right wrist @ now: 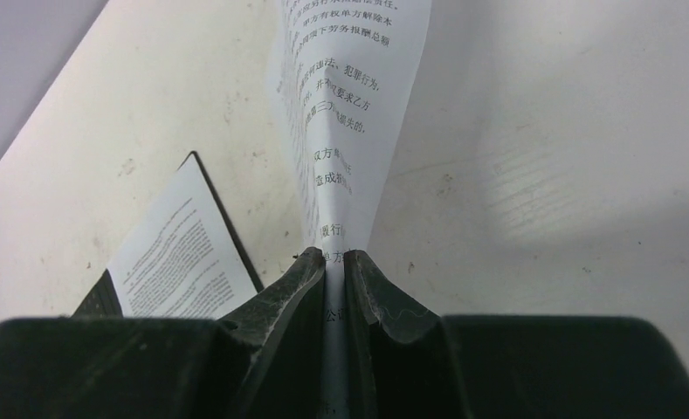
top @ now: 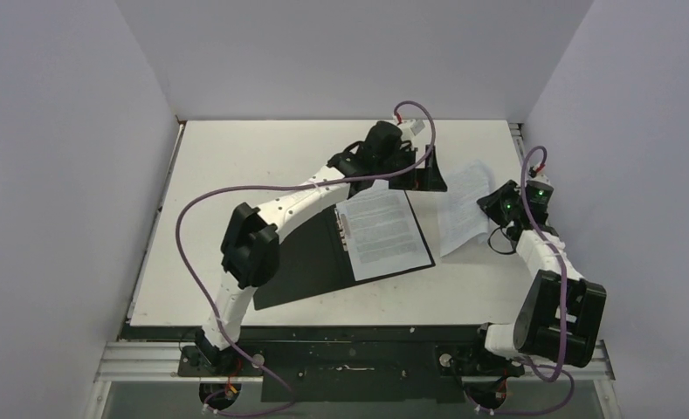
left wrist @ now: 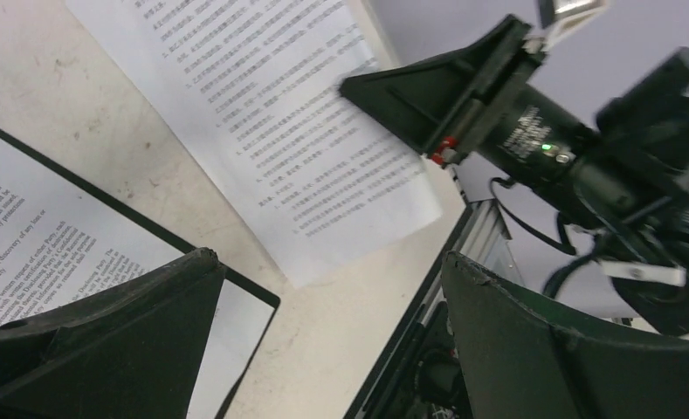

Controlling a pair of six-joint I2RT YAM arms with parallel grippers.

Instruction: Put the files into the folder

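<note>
My right gripper is on one edge of the second sheet, so my left gripper should keep going, open, over the folder and close on the free opposite edge.
The folder lies open, black inside up, in the middle of the table. One printed sheet lies on its right half, also seen in the left wrist view. My left gripper hangs open and empty above the folder's far right corner. A second sheet lies right of the folder, its right edge lifted. My right gripper is shut on that sheet's edge; in the right wrist view the paper runs up from between my fingertips.
White walls close in the table on three sides. An aluminium rail runs along the near edge by the arm bases. Purple cables loop over both arms.
</note>
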